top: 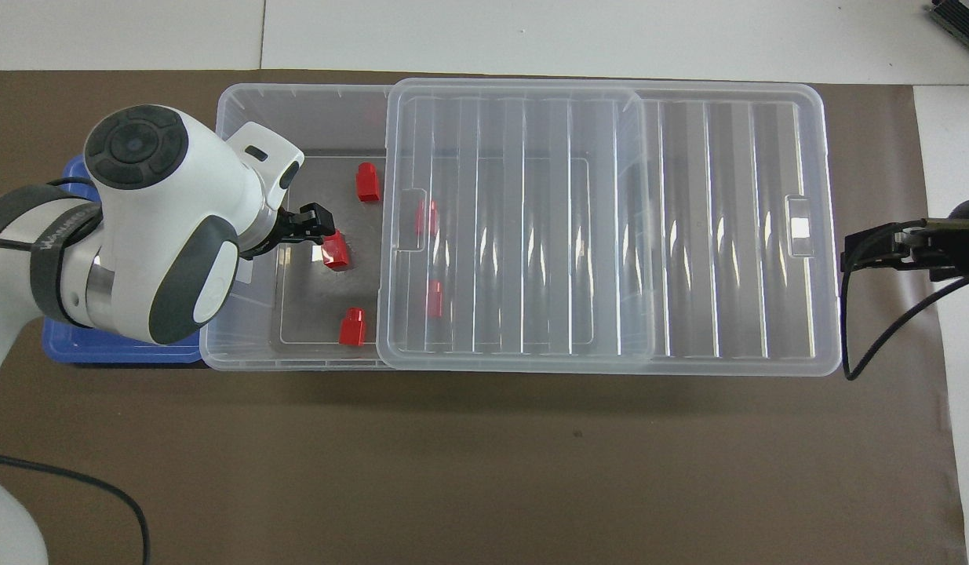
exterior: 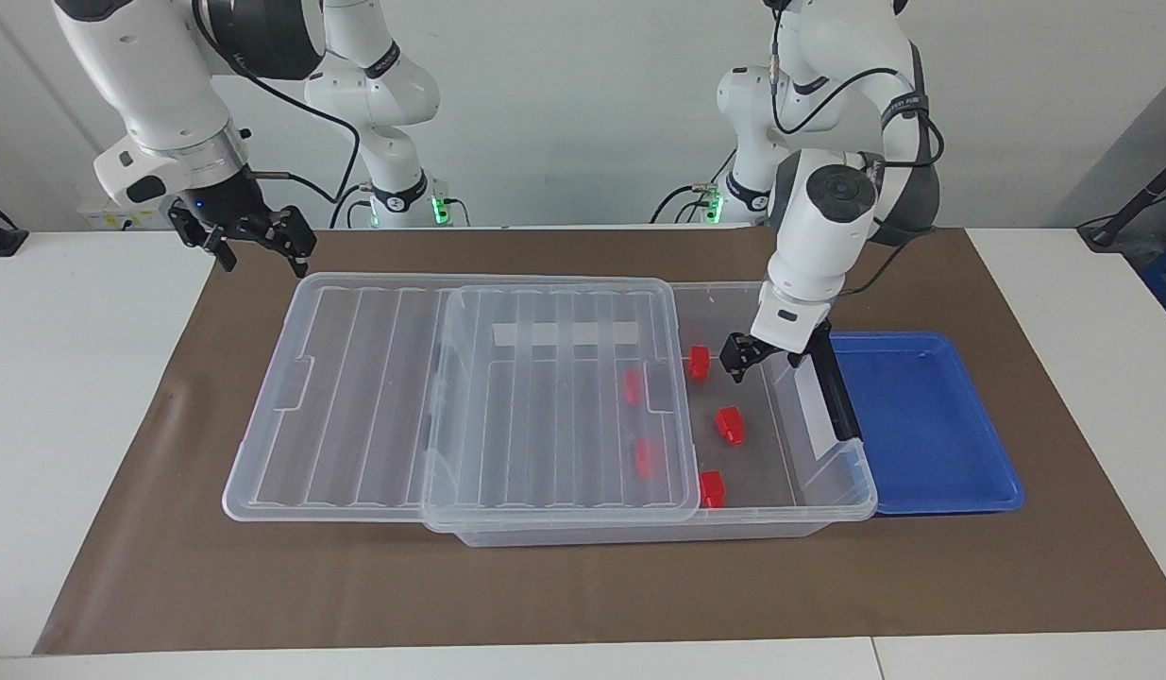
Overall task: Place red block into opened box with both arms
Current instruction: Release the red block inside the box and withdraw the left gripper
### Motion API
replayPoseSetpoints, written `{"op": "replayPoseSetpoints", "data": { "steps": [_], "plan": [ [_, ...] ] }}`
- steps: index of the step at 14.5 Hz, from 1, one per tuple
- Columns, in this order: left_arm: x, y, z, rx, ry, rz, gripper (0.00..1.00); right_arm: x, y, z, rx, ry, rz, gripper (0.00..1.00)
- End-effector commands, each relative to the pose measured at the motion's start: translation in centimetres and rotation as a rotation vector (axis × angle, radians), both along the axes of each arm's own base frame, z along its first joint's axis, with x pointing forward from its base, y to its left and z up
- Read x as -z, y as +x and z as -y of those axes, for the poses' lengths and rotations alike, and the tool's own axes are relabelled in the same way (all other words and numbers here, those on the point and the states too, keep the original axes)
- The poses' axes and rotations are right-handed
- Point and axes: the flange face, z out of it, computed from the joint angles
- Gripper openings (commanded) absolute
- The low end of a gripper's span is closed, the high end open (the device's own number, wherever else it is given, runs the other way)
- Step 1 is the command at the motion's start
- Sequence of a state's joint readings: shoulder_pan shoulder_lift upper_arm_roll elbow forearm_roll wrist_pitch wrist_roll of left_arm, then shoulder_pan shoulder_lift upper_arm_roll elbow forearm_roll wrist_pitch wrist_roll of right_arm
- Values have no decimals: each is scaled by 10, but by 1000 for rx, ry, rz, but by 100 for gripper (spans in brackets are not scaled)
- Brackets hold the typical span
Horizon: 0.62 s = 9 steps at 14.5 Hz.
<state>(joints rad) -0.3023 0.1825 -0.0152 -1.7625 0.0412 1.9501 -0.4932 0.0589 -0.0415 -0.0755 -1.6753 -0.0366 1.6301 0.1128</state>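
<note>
My gripper is about to push the ribbed lid (top: 608, 226), which lies flat along the clear box's rim (top: 297, 363), so the lid will slide straight across and cover the red blocks.
The clear box (exterior: 833, 502) (top: 296, 96) stands with its ribbed lid (exterior: 356, 397) (top: 688, 235) slid toward the right arm's end, so the part by the left arm is uncovered. A red block (exterior: 729, 425) (top: 336, 250) lies free on the box floor there. My left gripper (exterior: 751, 357) (top: 307, 227) hangs open over the box, above that block and holding nothing. Two more red blocks (exterior: 700, 363) (exterior: 712, 489) lie in the uncovered part, and two (exterior: 633, 386) (exterior: 645, 457) show through the lid. My right gripper (exterior: 257, 244) (top: 884, 249) waits open over the mat by the lid's end.
A flat blue tray (exterior: 922, 425) (top: 100, 353) lies against the box at the left arm's end. The box's black handle bar (exterior: 833, 397) stands along that end. A brown mat (exterior: 583, 595) covers the table under everything.
</note>
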Motion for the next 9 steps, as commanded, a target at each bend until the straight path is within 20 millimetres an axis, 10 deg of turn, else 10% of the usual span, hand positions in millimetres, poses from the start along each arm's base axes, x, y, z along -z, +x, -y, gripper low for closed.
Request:
{"op": "replayPoseSetpoints", "data": {
  "steps": [1,9],
  "plan": [
    [-45,-5,-22,37,32,-38,100,-2,-3,0,-16,28,10,100],
    [-134,-31,-105,179,-14,-61,100,-2,-3,2,-13,27,11,100]
  ]
}}
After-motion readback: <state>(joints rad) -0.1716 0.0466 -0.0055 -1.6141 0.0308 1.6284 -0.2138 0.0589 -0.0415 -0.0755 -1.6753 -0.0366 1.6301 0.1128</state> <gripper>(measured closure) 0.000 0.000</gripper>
